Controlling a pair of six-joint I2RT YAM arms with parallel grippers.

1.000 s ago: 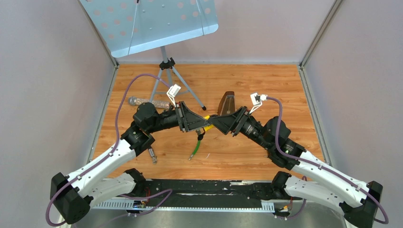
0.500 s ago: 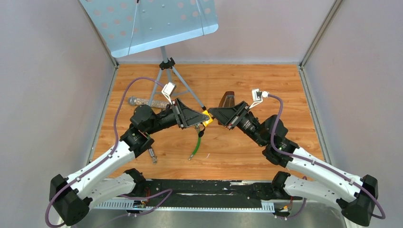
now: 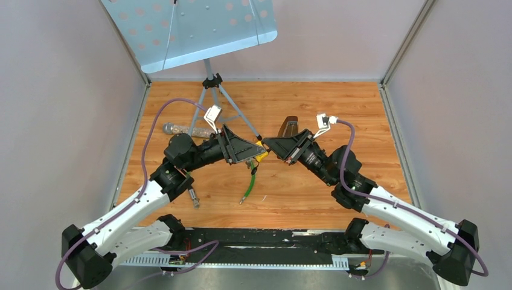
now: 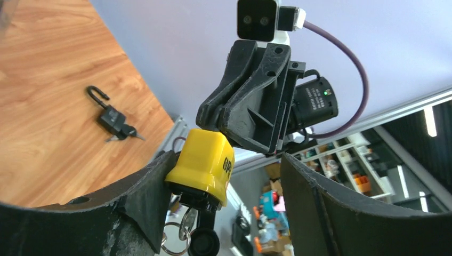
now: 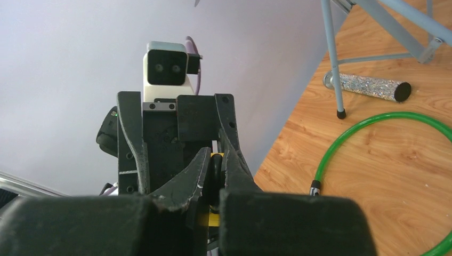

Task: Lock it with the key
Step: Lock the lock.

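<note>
The yellow padlock's body (image 4: 202, 162) rests against a finger of the robot's open left gripper, so next the left gripper moves back and pinches the silver key (image 4: 204, 240) before it turns the key.
A yellow padlock (image 4: 205, 165) hangs in the air between my two grippers, also showing from above as the padlock (image 3: 262, 155). A black-headed key (image 4: 204, 242) with a key ring (image 4: 170, 242) sticks out of its underside. My left gripper (image 4: 228, 176) is open: the lock leans on one finger (image 4: 144, 197), with a wide gap to the other finger (image 4: 330, 202). My right gripper (image 5: 216, 160) is shut on the lock's black shackle (image 5: 215, 173). From above, the left gripper (image 3: 256, 151) and right gripper (image 3: 270, 145) meet tip to tip mid-table.
A green cable (image 3: 249, 184) lies on the wood below the grippers. A brown wedge-shaped box (image 3: 288, 128) stands behind the right gripper. A glittery microphone (image 3: 181, 128) lies by the music stand's tripod (image 3: 208, 84). A small black padlock (image 4: 112, 117) lies on the table.
My right gripper has closed on the lock's shackle. My left gripper has opened, freeing its grip on the yellow body. Both grippers have risen slightly.
</note>
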